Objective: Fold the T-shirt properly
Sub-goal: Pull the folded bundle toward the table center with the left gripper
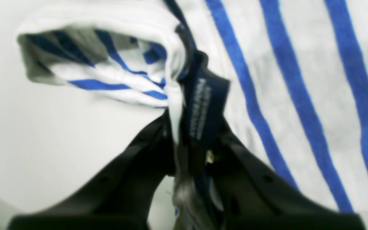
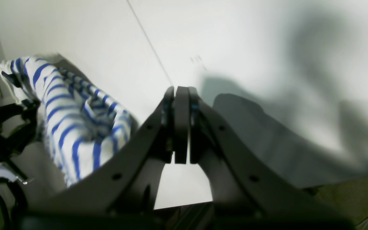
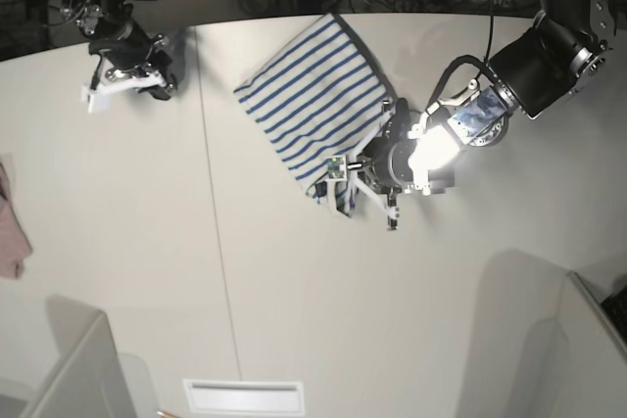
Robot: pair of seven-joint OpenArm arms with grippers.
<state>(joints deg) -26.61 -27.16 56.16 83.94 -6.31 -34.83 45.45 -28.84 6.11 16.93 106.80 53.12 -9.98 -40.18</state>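
I should keep swinging the collar, held by my left gripper at the neck tag, toward the seam until the slanted T-shirt lies square, then let go.
The T-shirt, white with thin blue stripes, lies folded in a flat rectangle on the white table at the back centre. My left gripper is shut on its collar, right beside the dark neck tag. In the base view this left gripper sits at the shirt's near corner, which is lifted a little. My right gripper has its fingers pressed together with nothing between them. It hovers over bare table at the back left as the right gripper, apart from the T-shirt.
A pinkish cloth hangs at the table's left edge. A seam runs front to back across the table. A white slot sits at the front edge, with grey panels at the front left and front right. Cables crowd the back.
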